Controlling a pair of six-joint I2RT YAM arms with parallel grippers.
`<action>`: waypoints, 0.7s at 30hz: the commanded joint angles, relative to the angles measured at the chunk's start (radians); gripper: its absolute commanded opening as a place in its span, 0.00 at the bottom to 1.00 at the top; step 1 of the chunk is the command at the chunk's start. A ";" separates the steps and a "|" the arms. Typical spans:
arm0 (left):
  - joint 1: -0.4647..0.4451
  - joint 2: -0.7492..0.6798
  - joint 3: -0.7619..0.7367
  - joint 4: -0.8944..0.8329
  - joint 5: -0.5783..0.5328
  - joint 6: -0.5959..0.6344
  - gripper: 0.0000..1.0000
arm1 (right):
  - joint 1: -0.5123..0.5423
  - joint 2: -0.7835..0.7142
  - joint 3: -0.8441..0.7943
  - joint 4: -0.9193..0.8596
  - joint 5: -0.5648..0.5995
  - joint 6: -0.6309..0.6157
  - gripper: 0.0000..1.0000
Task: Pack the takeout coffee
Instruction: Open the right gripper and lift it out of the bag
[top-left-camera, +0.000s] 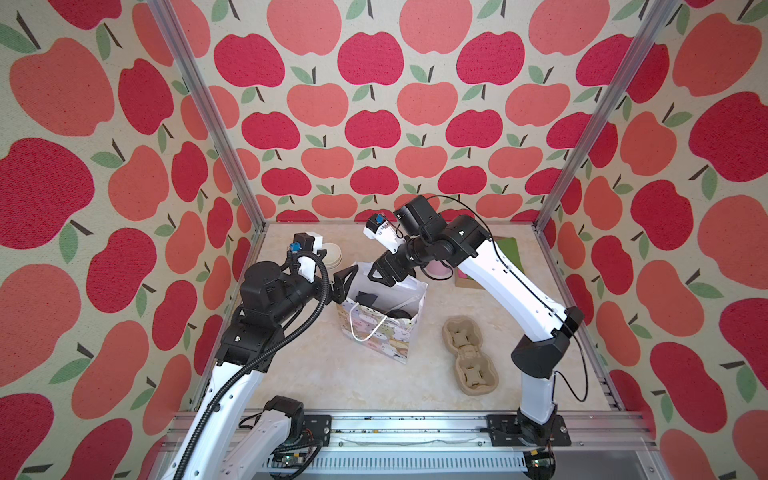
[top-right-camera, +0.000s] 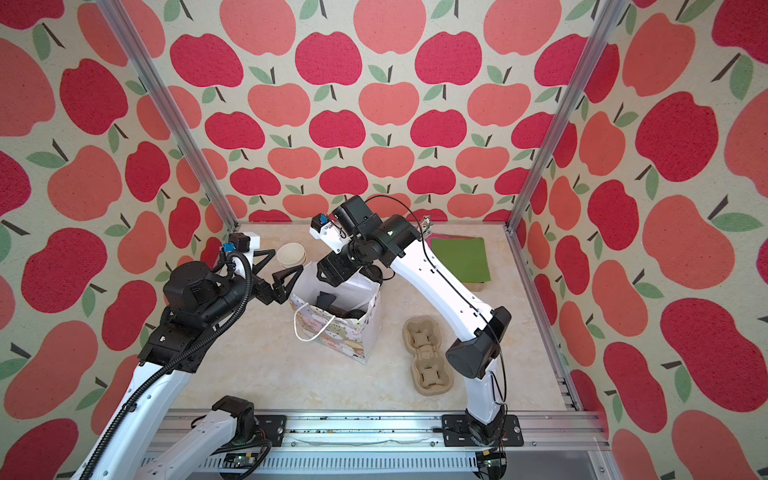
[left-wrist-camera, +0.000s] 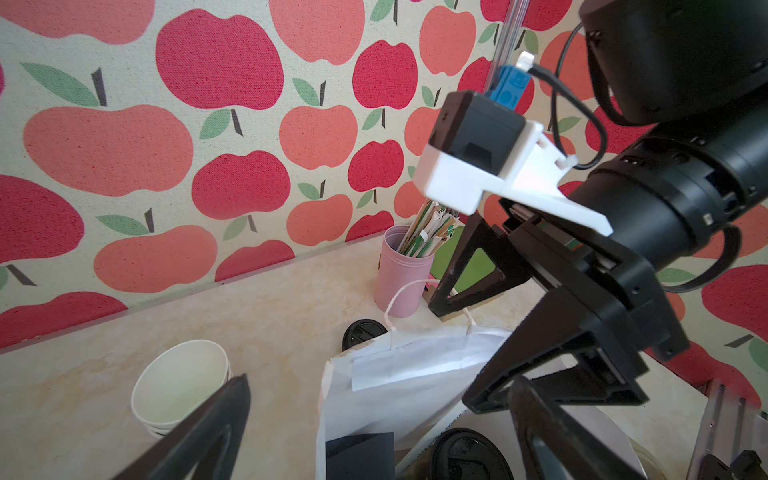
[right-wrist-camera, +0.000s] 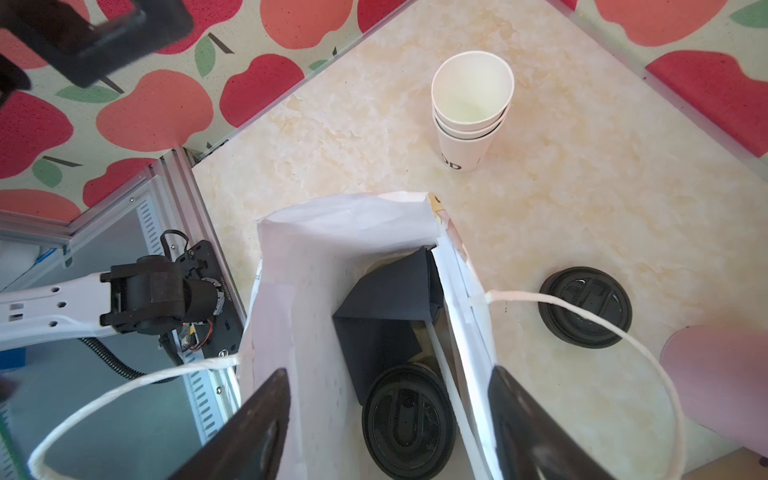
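Note:
Next, I pinch the bag's far rim corner (top-left-camera: 357, 267) with my left gripper and turn the bag square, because the patterned gift bag's front (top-left-camera: 376, 332) is at a slant to the table's edge.
The takeout coffee stands inside the patterned gift bag (top-left-camera: 386, 338) (top-right-camera: 338, 334) at mid-table. Only its round black lid (right-wrist-camera: 409, 419) (left-wrist-camera: 471, 455) (top-left-camera: 401, 314) shows; the cup under it is hidden. A folded black sheet (right-wrist-camera: 386, 307) leans beside it in the bag. My right gripper (right-wrist-camera: 388, 372) (top-left-camera: 384, 272) (top-right-camera: 332, 272) hangs over the bag's mouth, open and holding nothing. My left gripper (left-wrist-camera: 380, 378) (top-right-camera: 288, 259) is open at the bag's far left corner, one finger outside the white wall (left-wrist-camera: 399, 374), one over the opening, and it holds nothing.
A stack of white cups (right-wrist-camera: 471, 104) (top-right-camera: 291, 254) stands just behind the left gripper. A loose black lid (right-wrist-camera: 586, 307) and a pink cup with sticks (left-wrist-camera: 401, 278) sit behind the bag. A pulp cup carrier (top-left-camera: 469, 353) lies right of it, green napkins (top-right-camera: 459, 257) at the back right.

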 joint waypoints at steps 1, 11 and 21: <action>0.011 0.013 0.021 -0.059 -0.033 0.015 0.99 | 0.004 -0.105 -0.058 0.059 0.057 -0.056 0.79; 0.024 0.108 0.077 -0.158 0.001 0.007 0.94 | -0.002 -0.317 -0.281 0.068 0.208 -0.149 0.83; 0.029 0.218 0.131 -0.227 0.015 -0.012 0.70 | -0.048 -0.471 -0.524 0.113 0.229 -0.119 0.82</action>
